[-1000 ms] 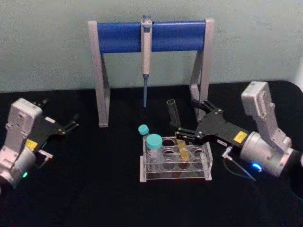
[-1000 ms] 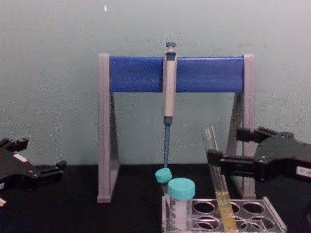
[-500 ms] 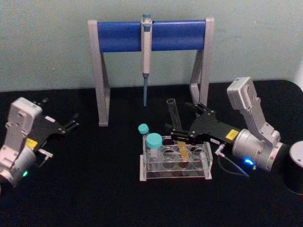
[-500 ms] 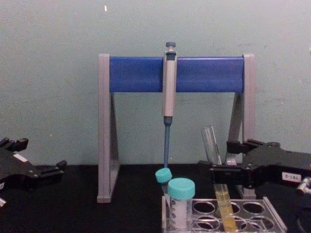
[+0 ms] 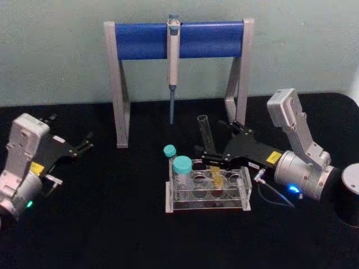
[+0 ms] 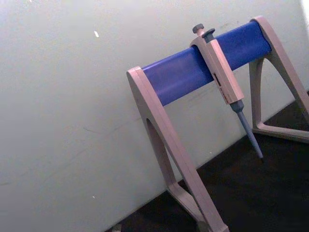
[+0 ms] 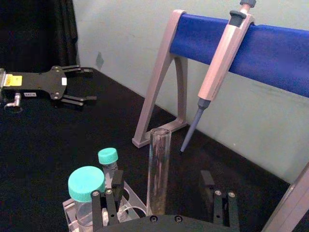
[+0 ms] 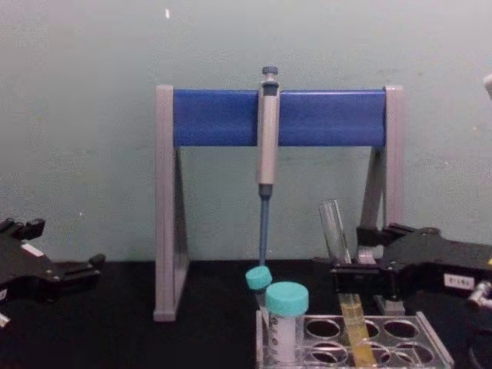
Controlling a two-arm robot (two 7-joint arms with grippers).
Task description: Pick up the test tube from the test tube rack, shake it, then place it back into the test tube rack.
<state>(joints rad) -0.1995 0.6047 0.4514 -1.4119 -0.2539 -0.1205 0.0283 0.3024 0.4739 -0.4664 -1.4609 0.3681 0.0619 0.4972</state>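
Note:
I expect the test tube [image 8: 335,234] to slide out freely and leave the rack in place when I lift it, because it leans loosely in its rack hole [image 8: 360,329].
The test tube [image 5: 208,144] stands tilted in the clear test tube rack [image 5: 175,203], with yellow liquid in its lower part [image 8: 354,321]. My right gripper [image 5: 211,137] is open around the tube's upper half. In the right wrist view the tube [image 7: 158,169] rises between the two black fingers [image 7: 110,200], with a gap on each side. In the chest view the right gripper [image 8: 350,250] reaches in from the right, just above the rack [image 8: 434,347]. My left gripper [image 5: 85,147] is parked open at the left, well away from the rack.
A grey-and-blue pipette stand [image 5: 178,40] with a hanging pipette [image 5: 173,67] stands behind the rack. Two teal-capped tubes [image 5: 180,167] fill the rack's left holes. A dark cylinder [image 5: 350,193] sits at the right edge. Open black tabletop lies in front of the rack and to its left.
My right arm has moved in toward the rack and lower, so its open fingers now bracket the tube. The tube stays in the rack. The left arm has not moved.

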